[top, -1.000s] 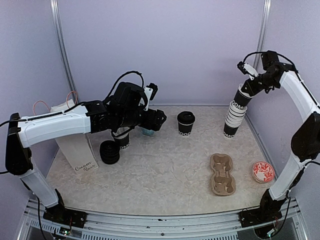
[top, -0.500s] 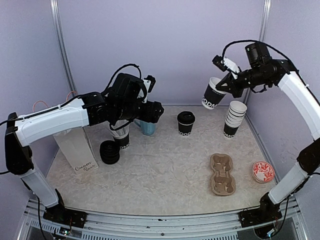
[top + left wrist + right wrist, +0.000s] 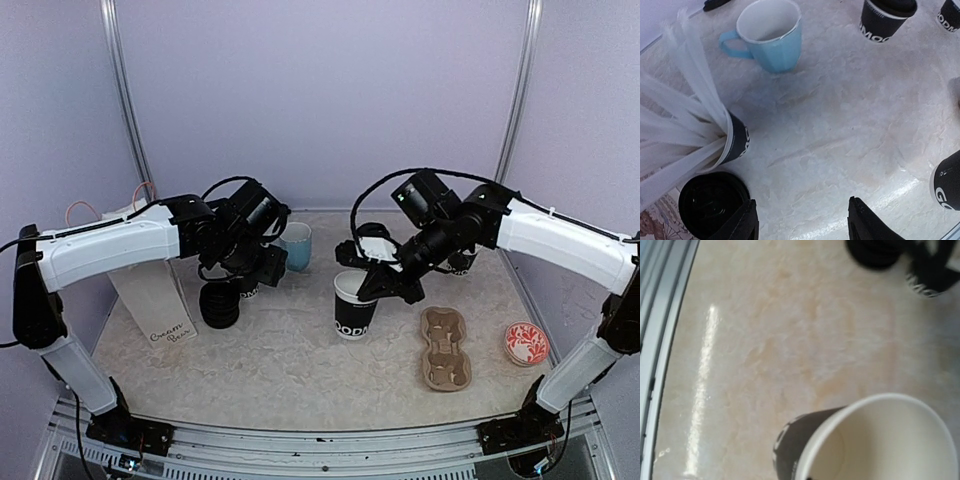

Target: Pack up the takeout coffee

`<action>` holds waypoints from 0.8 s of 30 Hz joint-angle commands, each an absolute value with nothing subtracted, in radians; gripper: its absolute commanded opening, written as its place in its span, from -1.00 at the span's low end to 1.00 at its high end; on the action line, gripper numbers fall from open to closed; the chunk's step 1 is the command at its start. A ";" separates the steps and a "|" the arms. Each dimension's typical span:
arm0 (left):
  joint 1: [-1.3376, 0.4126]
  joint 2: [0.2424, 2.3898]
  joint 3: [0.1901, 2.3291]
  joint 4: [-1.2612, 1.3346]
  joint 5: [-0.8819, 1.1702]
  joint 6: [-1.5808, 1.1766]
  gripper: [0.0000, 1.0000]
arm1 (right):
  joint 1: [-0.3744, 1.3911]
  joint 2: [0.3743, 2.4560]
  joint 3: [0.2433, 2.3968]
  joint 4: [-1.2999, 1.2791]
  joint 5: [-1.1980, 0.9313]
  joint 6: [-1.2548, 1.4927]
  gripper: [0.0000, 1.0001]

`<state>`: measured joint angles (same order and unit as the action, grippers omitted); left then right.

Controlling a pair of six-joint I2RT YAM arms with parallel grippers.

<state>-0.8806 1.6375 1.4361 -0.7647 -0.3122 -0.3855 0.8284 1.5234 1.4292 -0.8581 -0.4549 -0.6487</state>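
Observation:
The open black paper cup is hanging upright over clear table. I continue to lower the cup there with my right gripper until its bottom stands flat, and then let go.
My right gripper is shut on the rim of an open black paper cup with white lettering, upright near the table's middle. The right wrist view shows the cup's white inside close up; the fingers are hidden there. A second black cup with a black lid stands farther back. My left gripper hangs open over bare table. Its left finger is next to a stack of black lids, and nothing is between the jaws.
A light blue mug stands at the back. A black cup of white sticks is beside the lid stack. A brown pulp carrier and a red-and-white disc lie front right. A white paper bag stands left.
The right arm lifted one cup off the stack at the back right and carried it down to the table's middle. The left gripper drew back from the mug toward the lids, its jaws narrowing.

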 commanded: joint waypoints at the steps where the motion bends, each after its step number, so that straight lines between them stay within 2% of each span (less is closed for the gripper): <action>1: -0.859 1.586 1.388 -0.873 -0.353 -0.459 0.18 | 0.918 1.574 1.368 -0.704 -0.351 -0.612 -1.00; 11: -0.840 1.586 1.321 -0.893 -0.363 -0.482 0.14 | 1.044 1.640 1.284 -0.559 -0.200 -0.558 -1.00; 20: -0.832 1.610 1.292 -0.879 -0.361 -0.487 0.13 | 1.102 1.670 1.235 -0.542 -0.188 -0.528 -1.00; 22: -0.831 1.621 1.291 -0.879 -0.358 -0.484 0.13 | 1.103 1.663 1.252 -0.559 -0.196 -0.520 -0.68; 24: -0.830 1.632 1.288 -0.881 -0.356 -0.481 0.12 | 1.103 1.645 1.278 -0.596 -0.199 -0.539 -0.53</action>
